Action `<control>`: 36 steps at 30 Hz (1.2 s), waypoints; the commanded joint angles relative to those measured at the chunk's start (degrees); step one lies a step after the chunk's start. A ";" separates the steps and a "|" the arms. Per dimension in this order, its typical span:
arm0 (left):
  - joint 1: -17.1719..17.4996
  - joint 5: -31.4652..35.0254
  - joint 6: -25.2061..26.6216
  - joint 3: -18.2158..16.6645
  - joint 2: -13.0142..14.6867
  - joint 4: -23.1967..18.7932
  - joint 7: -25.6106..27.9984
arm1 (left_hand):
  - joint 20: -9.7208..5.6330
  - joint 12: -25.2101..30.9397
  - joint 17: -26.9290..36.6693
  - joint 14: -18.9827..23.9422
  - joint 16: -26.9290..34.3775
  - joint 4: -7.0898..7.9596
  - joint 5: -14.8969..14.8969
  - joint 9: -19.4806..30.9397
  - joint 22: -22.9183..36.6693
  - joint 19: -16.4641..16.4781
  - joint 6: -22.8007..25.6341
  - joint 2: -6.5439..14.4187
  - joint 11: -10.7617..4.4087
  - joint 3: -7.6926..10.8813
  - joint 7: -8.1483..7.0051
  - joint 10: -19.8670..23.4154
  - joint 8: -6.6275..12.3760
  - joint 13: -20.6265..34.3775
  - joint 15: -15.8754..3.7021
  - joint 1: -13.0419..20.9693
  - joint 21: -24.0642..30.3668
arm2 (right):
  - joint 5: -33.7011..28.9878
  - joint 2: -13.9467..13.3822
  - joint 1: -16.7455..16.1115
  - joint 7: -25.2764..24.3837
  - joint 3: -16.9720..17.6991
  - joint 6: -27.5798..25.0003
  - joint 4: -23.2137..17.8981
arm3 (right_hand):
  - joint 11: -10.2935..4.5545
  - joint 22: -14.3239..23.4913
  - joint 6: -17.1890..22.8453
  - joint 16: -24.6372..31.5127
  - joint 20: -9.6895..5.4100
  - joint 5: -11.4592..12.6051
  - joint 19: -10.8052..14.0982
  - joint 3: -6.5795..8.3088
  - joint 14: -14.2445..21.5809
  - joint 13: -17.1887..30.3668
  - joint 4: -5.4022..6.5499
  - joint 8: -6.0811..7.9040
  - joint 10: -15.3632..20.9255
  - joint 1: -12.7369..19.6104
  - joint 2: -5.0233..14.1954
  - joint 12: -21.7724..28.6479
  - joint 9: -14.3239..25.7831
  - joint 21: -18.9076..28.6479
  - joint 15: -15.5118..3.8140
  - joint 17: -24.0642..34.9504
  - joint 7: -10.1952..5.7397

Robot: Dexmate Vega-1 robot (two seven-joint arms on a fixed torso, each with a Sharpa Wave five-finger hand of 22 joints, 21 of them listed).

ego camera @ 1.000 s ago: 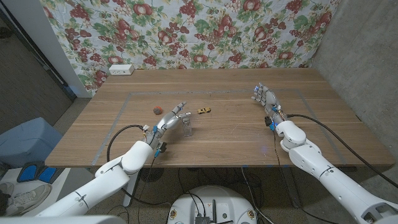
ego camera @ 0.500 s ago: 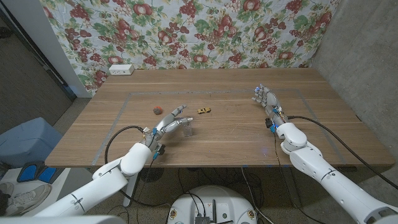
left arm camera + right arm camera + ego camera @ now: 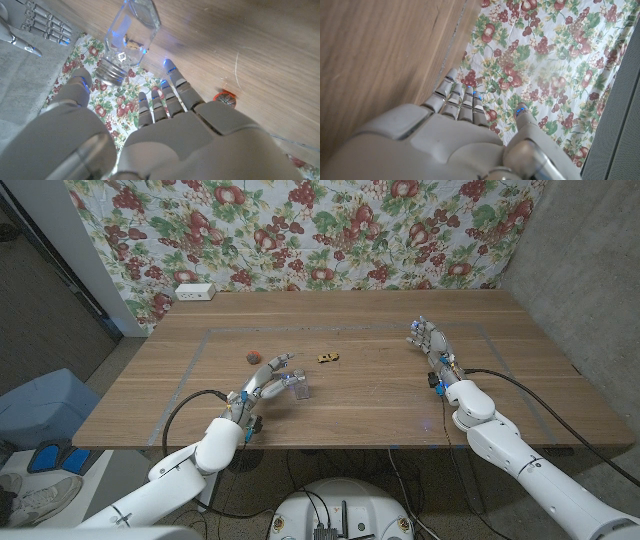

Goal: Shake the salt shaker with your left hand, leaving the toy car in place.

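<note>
The toy car is showing through the clear glass [image 3: 132,44], so the salt shaker [image 3: 302,387] will turn out to be empty and leave the table clean when I shake it.
The salt shaker [image 3: 301,387], clear glass with a metal cap, stands on the table just in front of my left hand [image 3: 265,385]. My left hand holds nothing and its fingers are spread toward it. In the left wrist view the salt shaker [image 3: 131,36] stands beyond the fingertips [image 3: 169,67] of my left hand [image 3: 165,140], with a gap between them. The small yellow toy car [image 3: 328,358] sits a little beyond the shaker, toward the table's middle. My right hand [image 3: 428,340] stands far off on the right side, fingers straight, holding nothing.
A small red round object [image 3: 254,357] lies on the wooden table [image 3: 380,400] just beyond my left hand, and appears as the red object [image 3: 226,98] in the left wrist view. A white box [image 3: 195,291] sits at the far left edge by the flowered cloth [image 3: 330,230].
My left hand has drawn back a little toward the near edge and spread its fingers away from the shaker. The shaker, car and right hand stay where they were.
</note>
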 commanded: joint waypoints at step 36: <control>-4.84 -4.97 2.23 2.83 3.17 0.56 -10.08 | -3.66 -0.03 0.19 8.26 0.10 0.71 0.42 0.19 0.25 8.43 9.82 4.04 -1.10 -2.06 2.27 8.46 0.12 0.03 -6.90 16.01 0.22 | -1.45 1.69 -2.22 -1.96 0.86 4.25 0.37 | 0.62 0.32 1.06 0.65 0.26 0.00 1.08 -0.33 0.90 0.09 -0.08 0.10 1.03 -0.93 -0.11 0.01 0.08 -1.30 0.53 -0.24 0.52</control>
